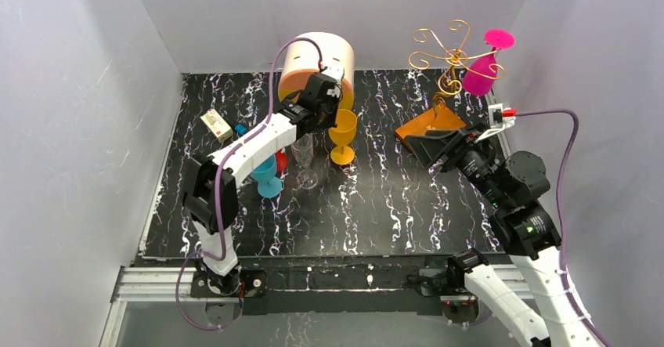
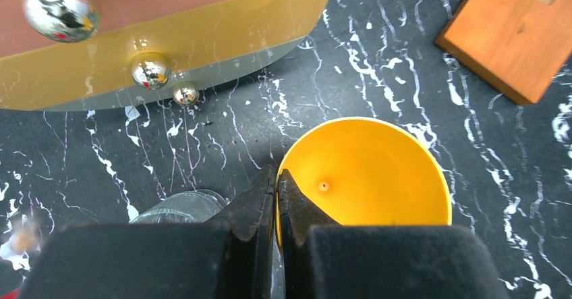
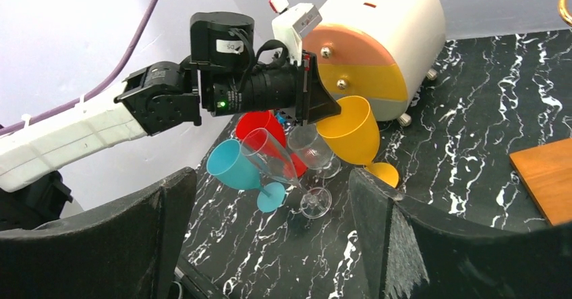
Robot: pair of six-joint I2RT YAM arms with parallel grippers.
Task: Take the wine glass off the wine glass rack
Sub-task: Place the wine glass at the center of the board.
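My left gripper goes on lowering the yellow wine glass (image 1: 343,130), which is upright over a free spot, until the glass's foot rests flat before it lets go of the glass's rim.
A pink wine glass (image 1: 480,71) hangs upside down from the gold wire wine glass rack (image 1: 446,49) at the back right. The rack's wooden base (image 1: 429,125) also shows in the left wrist view (image 2: 512,36). My right gripper (image 1: 427,150) is high in front of that base, open and empty (image 3: 273,177), clear of the pink glass. A yellow wine glass (image 1: 342,128) is held just above the table, being set down. My left gripper (image 1: 333,112) is shut on its rim (image 2: 277,174), one finger inside the bowl (image 2: 371,171).
A round cream-and-orange drawer box (image 1: 317,61) stands at the back behind the left gripper. A teal glass (image 1: 268,176), a red glass (image 1: 280,160) and clear glasses (image 1: 304,155) cluster left of the yellow one. A small box (image 1: 217,124) lies far left. White walls enclose the table.
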